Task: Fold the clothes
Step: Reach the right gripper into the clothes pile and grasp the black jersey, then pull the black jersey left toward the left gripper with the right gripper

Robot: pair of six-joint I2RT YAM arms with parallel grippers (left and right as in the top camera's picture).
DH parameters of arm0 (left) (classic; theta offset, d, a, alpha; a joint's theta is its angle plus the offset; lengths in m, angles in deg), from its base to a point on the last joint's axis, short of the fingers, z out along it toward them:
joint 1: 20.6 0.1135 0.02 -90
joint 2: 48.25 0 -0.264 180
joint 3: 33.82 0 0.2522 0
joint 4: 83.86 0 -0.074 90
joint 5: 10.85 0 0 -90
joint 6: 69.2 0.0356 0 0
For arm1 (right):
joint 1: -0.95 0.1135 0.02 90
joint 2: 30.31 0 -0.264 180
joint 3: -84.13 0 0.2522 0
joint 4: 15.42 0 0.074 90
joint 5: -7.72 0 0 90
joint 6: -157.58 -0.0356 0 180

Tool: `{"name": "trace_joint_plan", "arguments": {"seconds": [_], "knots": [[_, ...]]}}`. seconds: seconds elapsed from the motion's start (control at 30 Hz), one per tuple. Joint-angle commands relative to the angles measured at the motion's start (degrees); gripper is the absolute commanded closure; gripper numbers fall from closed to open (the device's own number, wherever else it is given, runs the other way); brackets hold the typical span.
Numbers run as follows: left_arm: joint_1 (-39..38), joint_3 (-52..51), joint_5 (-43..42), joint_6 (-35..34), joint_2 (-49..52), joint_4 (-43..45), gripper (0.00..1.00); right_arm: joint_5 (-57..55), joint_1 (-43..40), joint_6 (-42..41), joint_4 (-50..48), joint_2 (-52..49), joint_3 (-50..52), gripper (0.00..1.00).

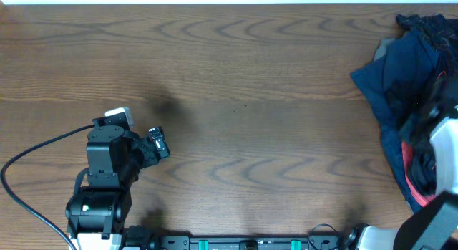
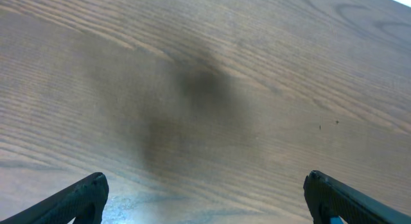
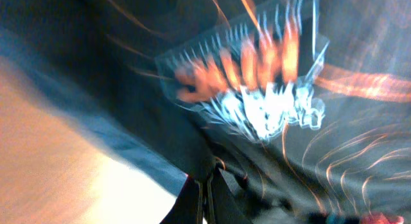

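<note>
The right gripper is pinching the black jersey's fold (image 3: pixel 204 152) and the wood toward the left gripper is clear, so the robot should keep pulling until the jersey is in the middle of the table (image 1: pixel 240 128).
The clothes lie in a heap at the table's right edge: a navy garment (image 1: pixel 392 82), black fabric (image 1: pixel 429 28) behind it and a coral-red piece (image 1: pixel 410 172) near the front. In the right wrist view the black jersey (image 3: pixel 270 89), with thin orange lines and a blurred orange and white print, fills the frame, with navy fabric (image 3: pixel 122 140) beside it. My right gripper (image 3: pixel 207 185) is shut, with its fingers pinched on a fold of the black jersey. In the overhead view its fingers are hidden under the arm. My left gripper (image 1: pixel 156 142) (image 2: pixel 205 185) is open and empty over bare wood.
The wooden table (image 1: pixel 236 78) runs from the left arm's base (image 1: pixel 100 207) to the heap. The right arm's white body (image 1: pixel 447 146) hangs over the clothes. A black cable (image 1: pixel 36 160) loops at the front left. The table's far edge is at the top.
</note>
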Motion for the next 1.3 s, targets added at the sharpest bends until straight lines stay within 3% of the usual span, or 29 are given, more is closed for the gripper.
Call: {"name": "trace_joint_plan", "arguments": {"seconds": [0.0,0.1,0.27,0.4,0.67,0.83,1.17,1.2,1.23,1.27], "knots": [[0.3,1.0,-0.1,0.8,0.0,-0.1,0.02,24.4,1.1,12.5,2.7,4.2,-8.8,0.99],[0.3,1.0,-0.1,0.8,0.0,-0.1,0.02,39.5,3.9,18.3,8.3,5.7,-13.4,0.99],[0.3,1.0,-0.1,0.8,0.0,-0.1,0.02,41.5,13.5,20.5,14.6,6.8,-13.4,0.99],[0.3,1.0,-0.1,0.8,0.0,-0.1,0.02,43.8,24.1,20.2,13.3,6.7,-11.8,0.99],[0.3,1.0,-0.1,0.8,0.0,-0.1,0.02,35.2,46.3,4.4,-7.5,6.5,-5.1,0.99],[0.3,1.0,-0.1,0.8,0.0,-0.1,0.02,31.1,56.6,1.7,-20.5,2.6,0.4,0.99],[0.3,1.0,-0.2,0.8,0.0,2.3,0.02,31.1,62.3,0.8,-33.4,-6.3,1.1,0.99],[0.3,1.0,-0.2,0.8,0.0,2.3,0.02,31.1,62.3,1.0,-34.2,-6.3,1.1,0.97],[0.3,1.0,-0.2,0.8,0.0,2.4,0.02,30.9,62.2,1.9,-34.7,-6.1,1.0,0.85],[0.3,1.0,-0.2,0.7,0.0,2.6,0.02,29.9,61.9,2.5,-34.7,-5.8,0.9,0.63]]}}
